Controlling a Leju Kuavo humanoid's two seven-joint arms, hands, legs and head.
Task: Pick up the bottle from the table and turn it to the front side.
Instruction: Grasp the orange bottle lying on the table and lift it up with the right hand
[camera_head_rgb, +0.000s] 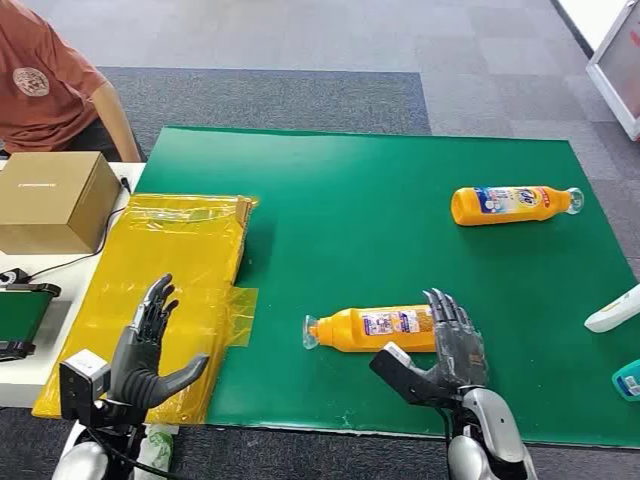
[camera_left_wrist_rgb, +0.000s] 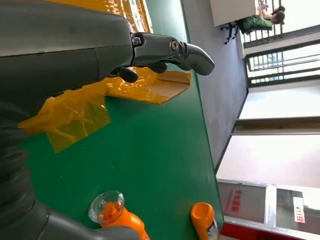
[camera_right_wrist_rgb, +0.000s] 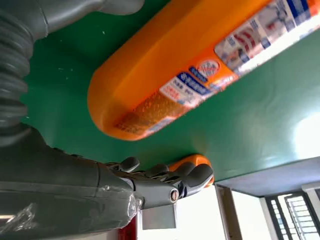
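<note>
The orange bottle's back label with small print is on the upper side, so the robot should expect the front label to be hidden underneath when it turns the orange bottle.
An orange bottle with a clear cap lies on its side on the green mat, cap pointing to my left. My right hand hovers open at the bottle's base end, fingers spread and thumb out, close to it but not gripping. The right wrist view shows that bottle just beyond the fingers. My left hand hangs open over yellow plastic, holding nothing. In the left wrist view the bottle's clear cap sits near the hand. A second orange bottle lies far right.
Yellow plastic sheeting covers the mat's left side. A cardboard box stands on the white table at left, with a person in an orange shirt behind it. A white item and a teal one lie at the right edge.
</note>
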